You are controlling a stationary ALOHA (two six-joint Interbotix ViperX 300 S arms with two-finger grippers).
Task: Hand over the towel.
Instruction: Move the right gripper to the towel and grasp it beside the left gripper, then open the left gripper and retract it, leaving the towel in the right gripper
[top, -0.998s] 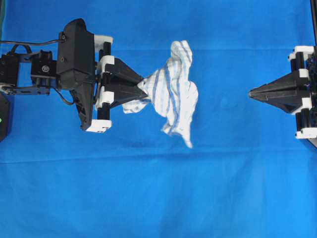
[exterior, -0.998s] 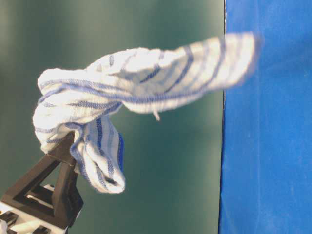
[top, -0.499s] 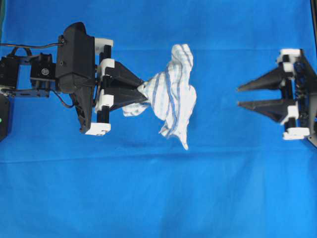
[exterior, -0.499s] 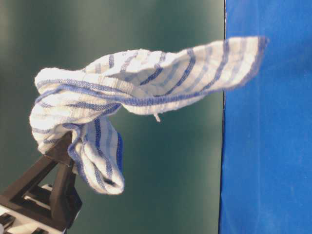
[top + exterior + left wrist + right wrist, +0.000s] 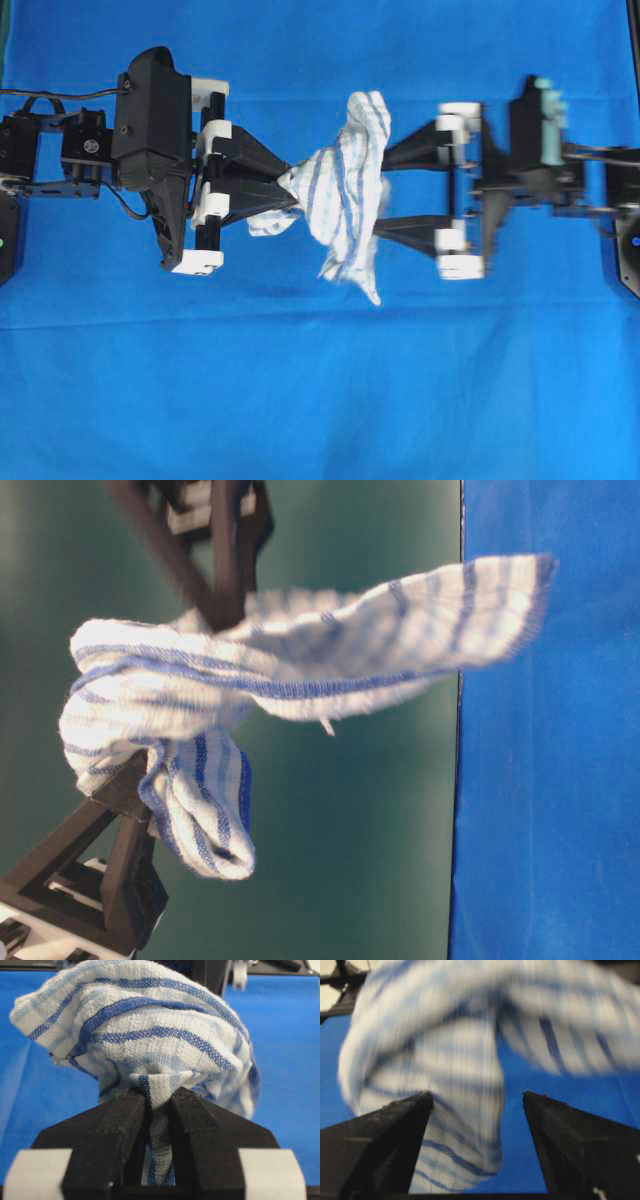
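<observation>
The towel [image 5: 338, 192] has limp, gathered folds [image 5: 359, 172] down its middle. It will settle into a crumpled heap when I lower it with my right gripper.
The towel [image 5: 345, 185], white with thin blue stripes, hangs in the air at the middle of the overhead view. My left gripper [image 5: 290, 185] is shut on its left end; the left wrist view shows the cloth [image 5: 145, 1035] pinched between the two black fingers [image 5: 125, 1110]. My right gripper [image 5: 385, 192] is open, its jaws on either side of the towel's right edge. In the right wrist view the blurred towel [image 5: 450, 1060] hangs between and past the spread fingers [image 5: 415, 1110]. In the table-level view the towel [image 5: 290, 660] hangs from the left gripper at the lower left, with the right gripper's fingers at the top.
The large plain blue cloth [image 5: 320, 380] covers the whole table under both arms. The left arm's body [image 5: 150, 150] is at the left, the right arm's body [image 5: 540, 170] at the right.
My right gripper opened, then moved quickly left from the far right edge up to the towel's right side. My left gripper and the towel stayed nearly still.
</observation>
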